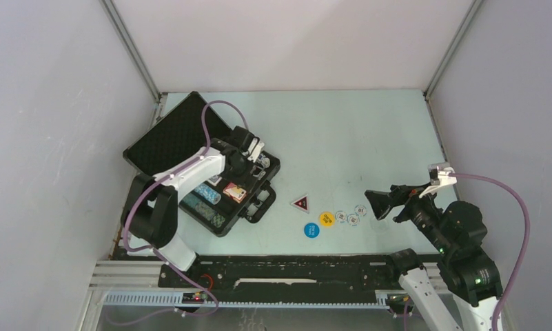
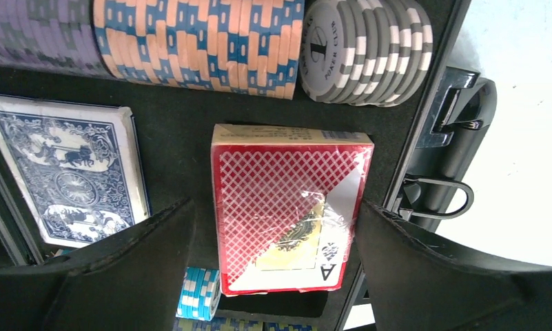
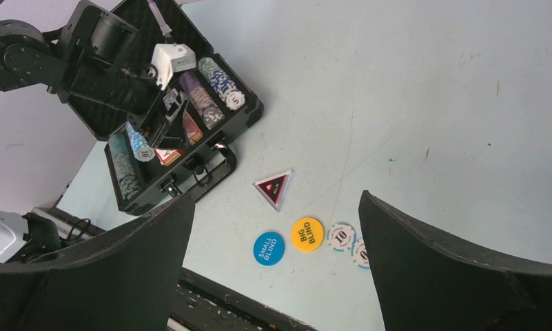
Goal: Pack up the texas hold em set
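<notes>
The red deck [image 2: 290, 207] is crooked to the briefcase's handle-side, so the robot's left gripper should move back, turn and straighten the red deck from its side [image 2: 217, 207] facing the blue deck.
The black briefcase [image 1: 168, 140] lies open at the left, lid back, with rows of chips [image 2: 197, 41], a blue deck [image 2: 73, 172] and a red deck [image 2: 287, 207] in its foam. My left gripper [image 1: 240, 172] hangs open over the red deck, jaws on either side of it. On the table lie the triangular marker [image 1: 300, 203], the yellow disc [image 1: 326, 218], the blue disc [image 1: 311, 229] and three loose white chips [image 1: 353, 220]. My right gripper [image 1: 380, 203] is open and empty, above the table just right of the chips; the discs show below it [image 3: 307, 233].
The case's handle [image 2: 459, 145] and latches face the table's middle. A black rail [image 1: 280, 272] runs along the near edge. Grey walls close in the table on the left, back and right.
</notes>
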`<state>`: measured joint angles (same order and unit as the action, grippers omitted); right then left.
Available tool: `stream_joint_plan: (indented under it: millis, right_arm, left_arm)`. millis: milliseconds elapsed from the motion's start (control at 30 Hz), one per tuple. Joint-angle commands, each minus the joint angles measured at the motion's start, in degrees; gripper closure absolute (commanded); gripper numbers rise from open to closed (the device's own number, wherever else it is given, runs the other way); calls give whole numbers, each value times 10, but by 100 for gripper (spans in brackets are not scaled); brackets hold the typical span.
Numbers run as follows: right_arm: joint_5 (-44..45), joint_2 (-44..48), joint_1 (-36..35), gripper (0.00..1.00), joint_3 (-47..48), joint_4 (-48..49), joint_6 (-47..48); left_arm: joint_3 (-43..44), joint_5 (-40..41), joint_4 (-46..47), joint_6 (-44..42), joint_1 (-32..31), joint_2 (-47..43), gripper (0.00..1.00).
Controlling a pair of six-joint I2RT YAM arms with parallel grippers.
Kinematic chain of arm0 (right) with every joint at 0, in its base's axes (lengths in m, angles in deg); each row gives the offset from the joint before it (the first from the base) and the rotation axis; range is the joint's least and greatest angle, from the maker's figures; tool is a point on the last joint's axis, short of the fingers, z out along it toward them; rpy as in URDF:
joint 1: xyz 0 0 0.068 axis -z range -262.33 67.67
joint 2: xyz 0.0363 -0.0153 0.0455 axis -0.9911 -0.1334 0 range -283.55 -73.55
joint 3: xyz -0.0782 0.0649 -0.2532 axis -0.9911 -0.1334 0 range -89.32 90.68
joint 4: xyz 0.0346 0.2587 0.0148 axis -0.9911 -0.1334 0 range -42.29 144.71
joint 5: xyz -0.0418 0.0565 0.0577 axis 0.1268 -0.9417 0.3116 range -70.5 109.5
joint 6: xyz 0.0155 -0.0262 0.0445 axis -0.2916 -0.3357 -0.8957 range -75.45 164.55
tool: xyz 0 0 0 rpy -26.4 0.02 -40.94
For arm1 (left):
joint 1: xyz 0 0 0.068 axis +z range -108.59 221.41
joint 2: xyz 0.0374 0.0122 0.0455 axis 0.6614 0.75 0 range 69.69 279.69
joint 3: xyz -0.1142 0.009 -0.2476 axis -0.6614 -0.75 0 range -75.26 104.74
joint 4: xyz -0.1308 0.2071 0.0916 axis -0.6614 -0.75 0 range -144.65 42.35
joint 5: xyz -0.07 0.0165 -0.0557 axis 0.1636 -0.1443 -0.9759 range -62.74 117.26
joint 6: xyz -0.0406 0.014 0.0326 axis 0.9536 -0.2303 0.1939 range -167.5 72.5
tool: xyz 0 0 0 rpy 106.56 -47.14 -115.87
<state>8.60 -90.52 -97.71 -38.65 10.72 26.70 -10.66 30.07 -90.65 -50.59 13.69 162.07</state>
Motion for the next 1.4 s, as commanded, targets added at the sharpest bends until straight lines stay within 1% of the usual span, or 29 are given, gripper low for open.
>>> stream_joint_plan:
  millis: [0, 67, 167, 233, 333, 433, 567, 633, 767, 867, 933, 1000, 1267, 1367]
  right_arm:
    - [-4, -4, 3, 0, -3, 20, 9]
    - [-5, -5, 3, 0, -4, 20, 9]
    - [-6, -7, 3, 0, -3, 19, 11]
    - [-5, -7, 2, 0, -3, 17, 11]
    - [-4, -5, 3, 0, -3, 15, 9]
    - [-4, -6, 2, 0, -3, 17, 10]
    - [-5, -9, 3, 0, -3, 19, 9]
    - [-5, -8, 2, 0, -3, 18, 8]
    - [-2, -4, 3, 0, -4, 17, 8]
    - [-3, -1, 3, 0, -5, 18, 9]
    - [-2, 1, 3, 0, -5, 16, 8]
    - [1, 5, 3, 0, -5, 15, 7]
    - [6, 13, 2, 0, -9, 16, 5]
    - [5, 11, 1, 0, -10, 18, 5]
  left_arm:
    - [20, -11, 6, 3, -2, -17, 9]
    - [18, -9, 4, 14, -2, -30, 6]
    - [1, -6, -3, 53, -2, -59, 2]
    - [-18, 3, -3, 84, -2, -96, 0]
    - [-42, 4, 3, 141, -2, -162, 0]
    - [-68, 23, 7, 224, 0, -223, 0]
    - [-127, -7, 37, 368, 7, -287, 4]
    - [-158, -3, 61, 430, 8, -318, 2]
    - [-213, 55, 114, 516, 14, -370, 0]
    - [-253, 71, 145, 576, 24, -379, 3]
    - [-272, 75, 168, 593, 28, -373, 4]
    - [-283, 67, 201, 588, 33, -359, 4]
    - [-277, 22, 288, 557, 38, -276, 5]
    - [-275, 13, 290, 555, 38, -258, 5]
